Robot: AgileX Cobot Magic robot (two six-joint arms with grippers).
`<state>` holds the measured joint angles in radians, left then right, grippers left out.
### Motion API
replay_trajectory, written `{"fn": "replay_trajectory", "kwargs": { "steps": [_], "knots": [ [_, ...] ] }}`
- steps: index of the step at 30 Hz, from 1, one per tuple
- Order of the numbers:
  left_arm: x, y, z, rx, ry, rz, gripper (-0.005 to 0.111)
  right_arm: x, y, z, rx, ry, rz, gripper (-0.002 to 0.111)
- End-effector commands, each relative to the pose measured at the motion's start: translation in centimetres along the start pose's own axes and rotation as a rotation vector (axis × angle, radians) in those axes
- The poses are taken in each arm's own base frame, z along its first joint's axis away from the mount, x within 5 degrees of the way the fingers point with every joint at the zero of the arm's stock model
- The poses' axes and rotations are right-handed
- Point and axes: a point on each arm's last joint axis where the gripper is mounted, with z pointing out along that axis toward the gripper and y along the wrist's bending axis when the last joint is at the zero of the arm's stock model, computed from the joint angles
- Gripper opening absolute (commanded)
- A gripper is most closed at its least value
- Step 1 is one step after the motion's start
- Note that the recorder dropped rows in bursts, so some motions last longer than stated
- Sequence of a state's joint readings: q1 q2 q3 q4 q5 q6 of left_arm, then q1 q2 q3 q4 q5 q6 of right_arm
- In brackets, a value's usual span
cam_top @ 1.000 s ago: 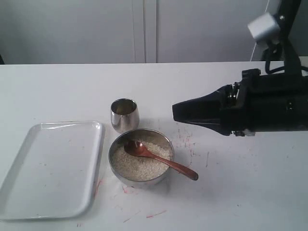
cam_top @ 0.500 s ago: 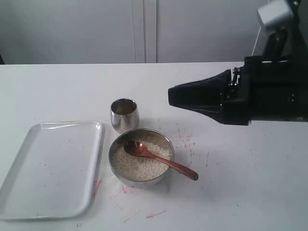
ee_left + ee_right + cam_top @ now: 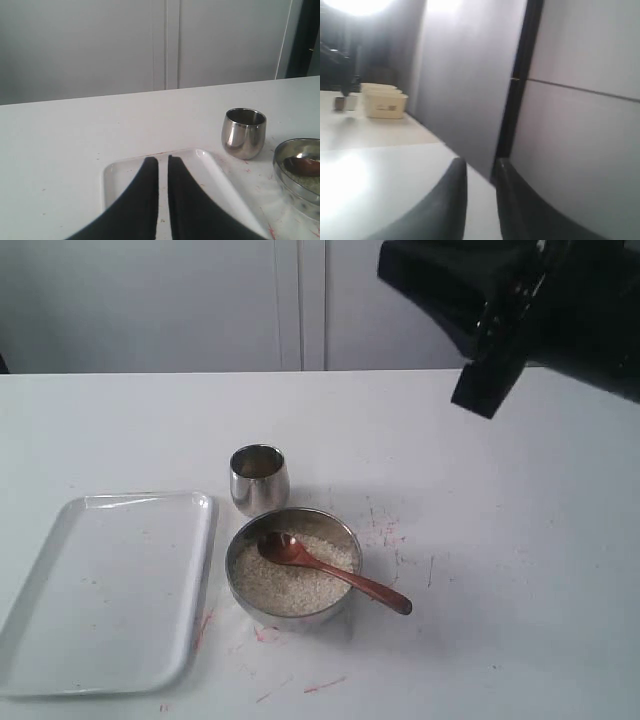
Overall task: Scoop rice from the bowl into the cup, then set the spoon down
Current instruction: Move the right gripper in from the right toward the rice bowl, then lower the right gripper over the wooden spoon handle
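The robot's right gripper is high up and far from the spoon, facing the wall [image 3: 467, 75], so the robot should turn that gripper down, open it wide and lower it over the spoon's handle [image 3: 380, 592].
The steel bowl [image 3: 240, 562] holds off-white rice [image 3: 283, 587]. The reddish-brown spoon [image 3: 330, 572] lies in it, head on the rice, handle sticking out over the rim to the right. Just behind the bowl stands the steel cup [image 3: 259, 478]. My right gripper [image 3: 390, 262] is high above the table at the back right, far from them. In its wrist view the right gripper [image 3: 481, 162] is narrowly open, holds nothing and faces a wall. My left gripper [image 3: 163, 159] is shut and empty over the tray, with the cup [image 3: 243, 133] and bowl [image 3: 300, 150] off to one side.
A white rectangular tray [image 3: 110, 590] lies left of the bowl, close to its rim. Red marks dot the white table [image 3: 500, 570] around the bowl. The right wrist view shows a cream box [image 3: 384, 104] far off.
The right arm has risen further above the table, from the right of the bowl to the upper right of the exterior view. Bowl, spoon and cup have not moved.
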<state>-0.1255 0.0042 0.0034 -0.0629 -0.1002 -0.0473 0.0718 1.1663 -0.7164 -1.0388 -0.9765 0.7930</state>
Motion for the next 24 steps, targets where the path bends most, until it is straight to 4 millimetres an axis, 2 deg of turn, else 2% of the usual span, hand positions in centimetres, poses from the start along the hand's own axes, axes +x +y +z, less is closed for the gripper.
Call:
{"fn": "replay_trajectory", "kwargs": {
  "steps": [1, 3, 11, 20, 22, 24],
  "knots": [
    [-0.2, -0.1, 0.0, 0.007, -0.012, -0.007, 0.014, -1.4, -1.4, -0.5, 0.212, -0.024, -0.184, 0.021],
    [-0.2, -0.1, 0.0, 0.007, -0.012, -0.007, 0.014, -1.5, -1.6, -0.7, 0.291, 0.039, -0.224, 0.021],
    [-0.2, -0.1, 0.0, 0.007, -0.012, -0.007, 0.014, -0.5, -0.6, -2.0, 0.476, 0.368, -0.100, 0.021],
    [-0.2, -0.1, 0.0, 0.007, -0.012, -0.007, 0.014, -0.7, 2.7, -1.8, 0.464, 0.543, 0.043, 0.021],
    [-0.2, -0.1, 0.0, 0.007, -0.012, -0.007, 0.014, -1.0, 3.5, -1.8, 0.463, 0.636, 0.093, 0.020],
    [-0.2, -0.1, 0.0, 0.007, -0.012, -0.007, 0.014, -1.4, 4.6, -1.4, 0.386, 0.737, 0.103, 0.018]
  ]
}}
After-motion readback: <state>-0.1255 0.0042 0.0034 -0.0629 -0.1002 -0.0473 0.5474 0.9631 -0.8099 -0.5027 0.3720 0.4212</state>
